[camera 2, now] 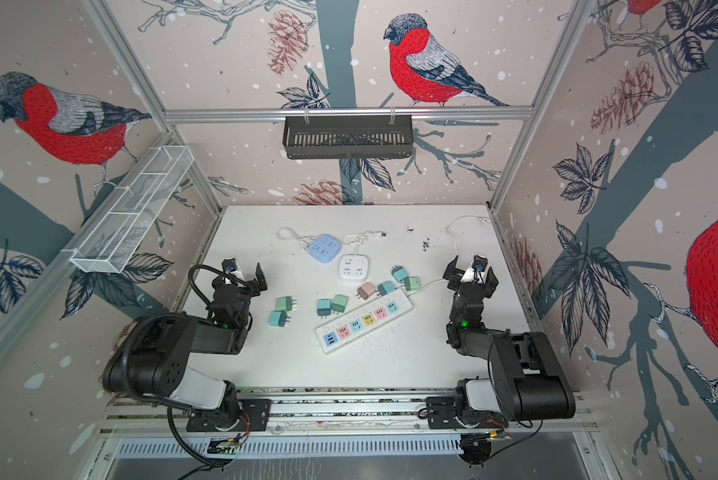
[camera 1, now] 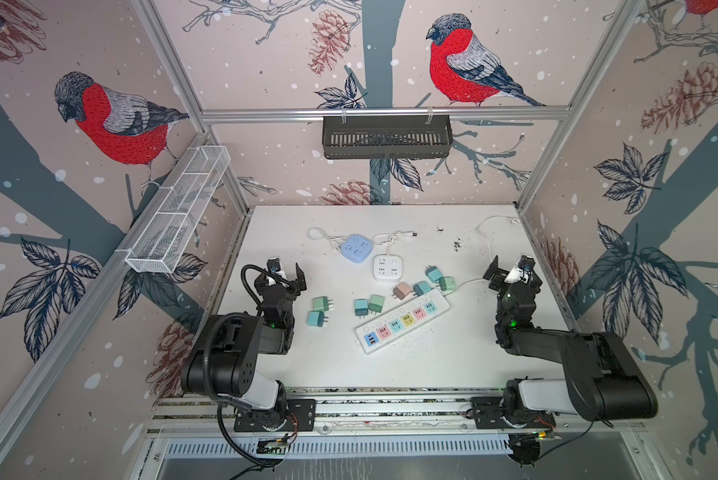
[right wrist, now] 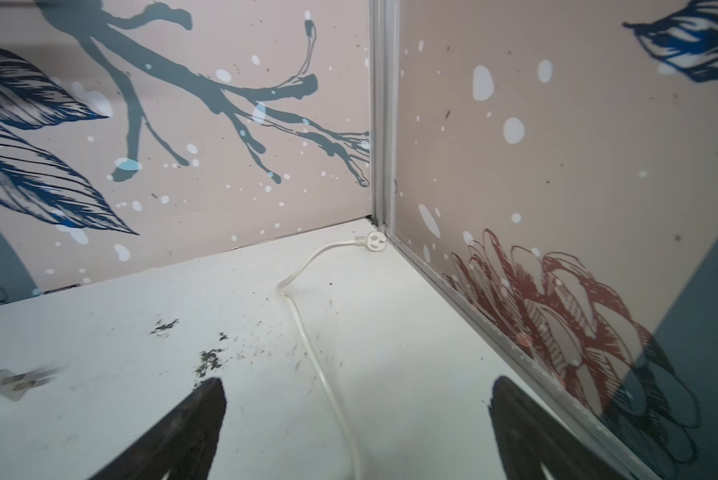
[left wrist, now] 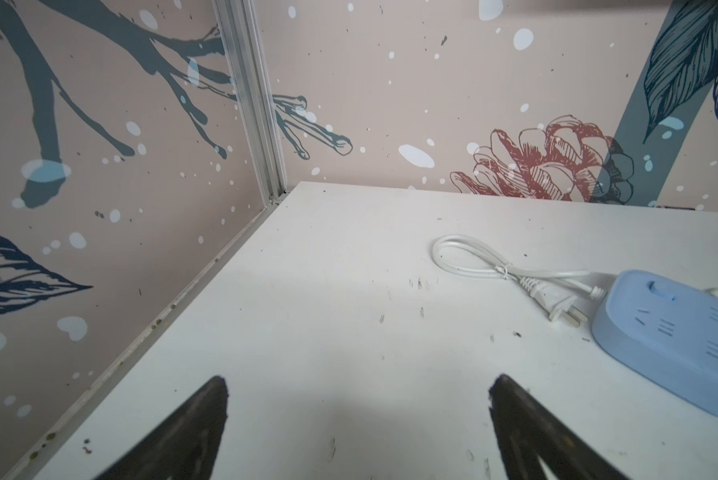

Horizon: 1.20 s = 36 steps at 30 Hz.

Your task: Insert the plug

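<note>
The teal plug is crowding the green plug, and the teal plug's prongs [camera 1: 431,266] point away from the power strip. Next, my right gripper moves the teal plug clear [camera 1: 434,274] and turns it.
A long white power strip [camera 1: 403,322] with coloured sockets lies slantwise in the middle of the table in both top views. Several small coloured plugs lie loose round it: a green one [camera 1: 320,304] and a teal one [camera 1: 316,319] nearest my left gripper [camera 1: 286,270], and a green one [camera 1: 447,283] nearest my right gripper [camera 1: 511,270]. Both grippers hover open and empty at the table's sides, apart from every plug. In the left wrist view the left gripper [left wrist: 359,380] spans bare table. In the right wrist view the right gripper [right wrist: 358,381] straddles the strip's white cord [right wrist: 328,374].
A blue square socket block [camera 1: 356,248] and a white one [camera 1: 388,268] lie behind the strip, each with a coiled cord. The strip's cord ends in a plug [right wrist: 374,242] in the back right corner. A black basket [camera 1: 386,137] and a wire basket [camera 1: 178,208] hang on the walls.
</note>
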Each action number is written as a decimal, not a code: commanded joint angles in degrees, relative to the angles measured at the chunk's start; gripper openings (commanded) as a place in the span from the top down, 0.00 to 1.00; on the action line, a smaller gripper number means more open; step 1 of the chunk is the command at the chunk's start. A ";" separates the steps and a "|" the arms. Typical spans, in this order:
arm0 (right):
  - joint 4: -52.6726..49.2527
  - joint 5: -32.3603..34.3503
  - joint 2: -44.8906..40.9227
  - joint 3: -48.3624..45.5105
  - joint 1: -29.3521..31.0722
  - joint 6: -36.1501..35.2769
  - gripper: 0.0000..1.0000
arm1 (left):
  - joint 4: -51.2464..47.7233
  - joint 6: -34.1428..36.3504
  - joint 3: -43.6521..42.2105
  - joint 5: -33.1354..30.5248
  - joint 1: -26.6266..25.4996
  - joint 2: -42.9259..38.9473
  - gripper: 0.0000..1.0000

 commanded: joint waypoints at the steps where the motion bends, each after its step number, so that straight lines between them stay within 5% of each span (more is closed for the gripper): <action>1: -8.31 5.52 -3.61 1.63 0.36 3.60 0.00 | -12.99 -0.08 4.02 -0.92 -0.76 -6.43 0.02; 5: -15.84 6.67 -9.13 2.97 -0.21 10.95 0.00 | -17.25 -0.92 3.66 -1.22 -0.75 -12.47 0.02; 9: -25.55 -0.72 -11.49 7.05 -3.07 18.67 0.00 | -19.53 -5.02 2.60 -1.95 -0.76 -19.58 0.02; 12: -36.88 -4.94 -11.57 13.79 -4.20 17.66 0.00 | -22.19 -8.59 2.40 -0.19 -0.80 -25.26 0.03; 15: -46.49 0.91 -11.07 17.18 -4.44 21.79 0.00 | -27.35 -10.13 3.20 2.43 -0.76 -30.43 0.02; 17: -45.21 -2.74 -10.24 15.77 -6.17 22.11 0.00 | -38.83 -12.75 7.26 0.56 -0.76 -33.80 0.02; 20: -44.09 -14.26 -8.56 16.24 -9.83 21.03 0.00 | -43.11 -10.74 7.84 2.31 -0.76 -37.21 0.02; 22: -47.09 -12.72 -7.94 17.47 -10.11 21.40 0.00 | -40.39 -9.25 5.48 5.10 -0.76 -38.83 0.02; 30: -46.25 -14.25 -12.94 13.84 -10.16 19.25 0.00 | -35.00 -20.78 2.08 -6.47 0.02 -35.72 0.03; 36: -46.62 -16.95 -15.52 13.25 -9.36 18.52 0.00 | -45.04 -22.36 8.42 3.62 0.47 -33.16 0.05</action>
